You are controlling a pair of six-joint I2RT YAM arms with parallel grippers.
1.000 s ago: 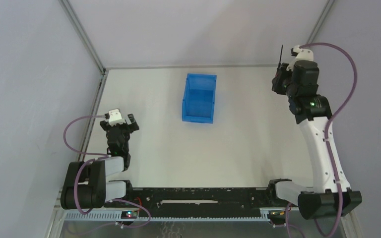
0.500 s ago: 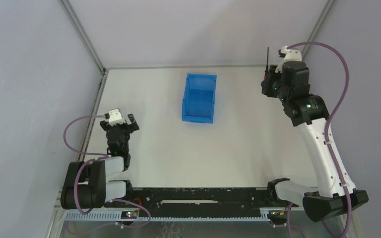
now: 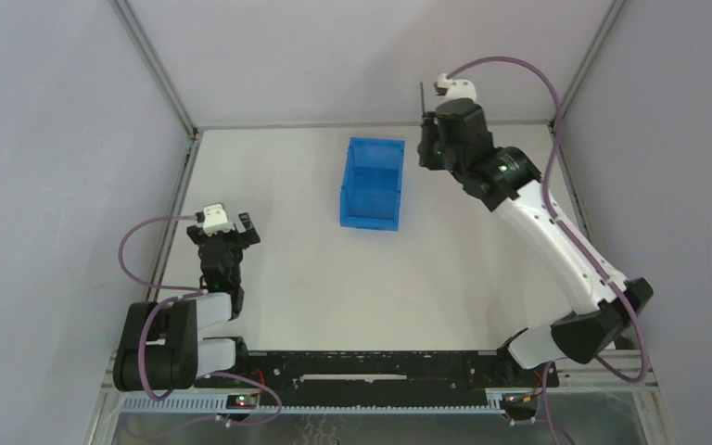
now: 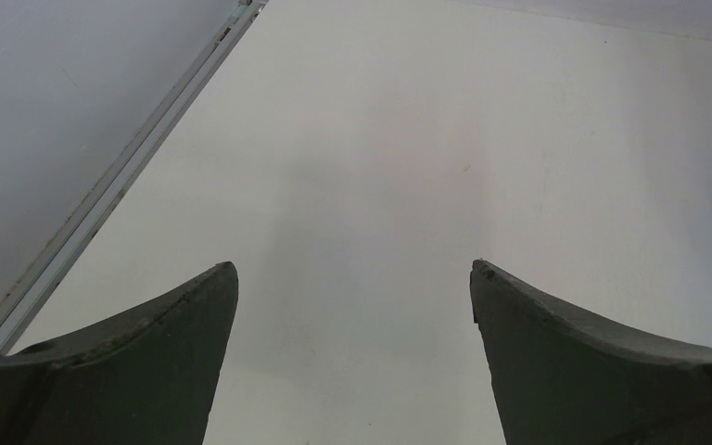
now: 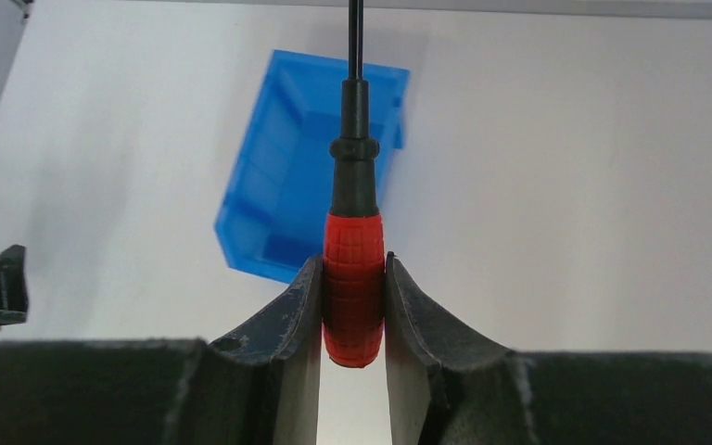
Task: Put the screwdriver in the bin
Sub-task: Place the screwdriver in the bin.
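My right gripper should keep going over the open bin and down until the red handle is inside, as the screwdriver's shaft is in line with the blue bin's long sides.
The blue bin stands on the white table at the back middle, open side up; it also shows in the right wrist view. My right gripper is raised just right of the bin's far end. It is shut on the red handle of the screwdriver, whose black shaft points away over the bin; the shaft sticks up in the top view. My left gripper is open and empty, low at the near left; its fingers frame bare table.
A metal rail runs along the table's left edge close to my left gripper. Grey walls enclose the table at the back and both sides. The black arm-base rail runs along the near edge.
My right arm has swung left from the back right corner to just beside the bin, carrying the screwdriver. The left arm has not moved.
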